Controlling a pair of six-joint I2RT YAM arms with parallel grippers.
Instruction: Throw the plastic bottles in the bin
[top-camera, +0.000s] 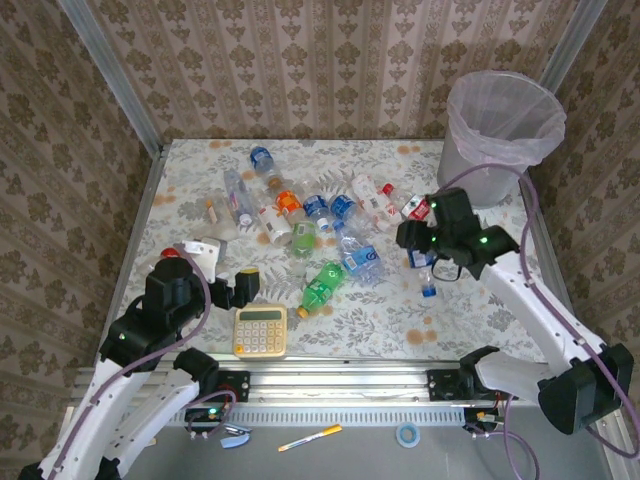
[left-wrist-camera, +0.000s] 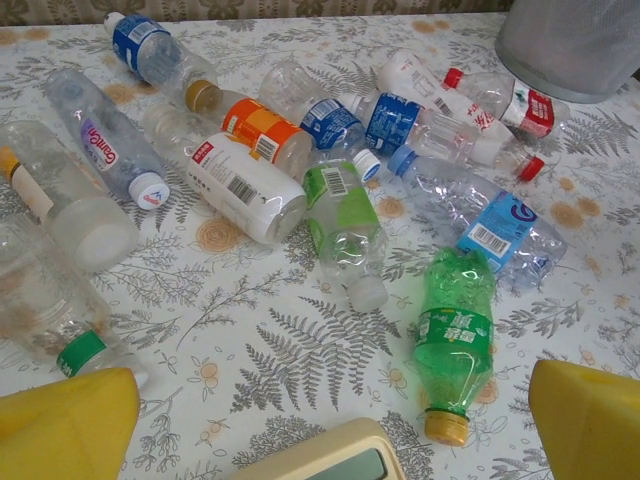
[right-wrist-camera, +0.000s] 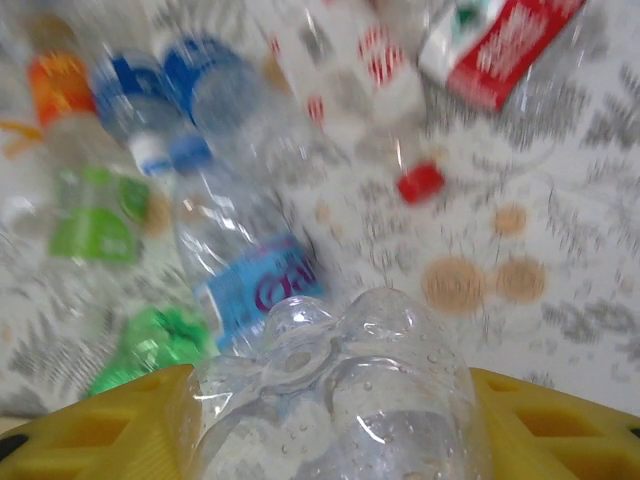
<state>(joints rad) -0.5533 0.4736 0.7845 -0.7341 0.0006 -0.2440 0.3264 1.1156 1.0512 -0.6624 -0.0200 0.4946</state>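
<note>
My right gripper should keep going up and let go above the bin's opening (top-camera: 506, 115), as the clear bottle (top-camera: 427, 274) hangs free of the other bottles and the bin stands open.
Several plastic bottles (top-camera: 310, 215) lie scattered across the middle of the flowered table, among them a green one (top-camera: 322, 285) (left-wrist-camera: 455, 335) with an orange cap. My right gripper (top-camera: 424, 258) (right-wrist-camera: 330, 430) is shut on a clear bottle (top-camera: 427, 284) (right-wrist-camera: 345, 370), which hangs cap down just above the table, right of the pile. The right wrist view is blurred by motion. Near the front left, my left gripper (top-camera: 246, 284) (left-wrist-camera: 330, 440) stands open and holds nothing, its yellow fingers (left-wrist-camera: 65, 425) on either side of the calculator's top edge. The bin (top-camera: 500, 130) (left-wrist-camera: 575, 45) stands at the far right corner.
A yellow calculator (top-camera: 260, 330) (left-wrist-camera: 335, 462) lies at the front, just under the left gripper. A red-capped object (top-camera: 170, 253) sits by the left arm. Walls with patterned paper close in the table on three sides.
</note>
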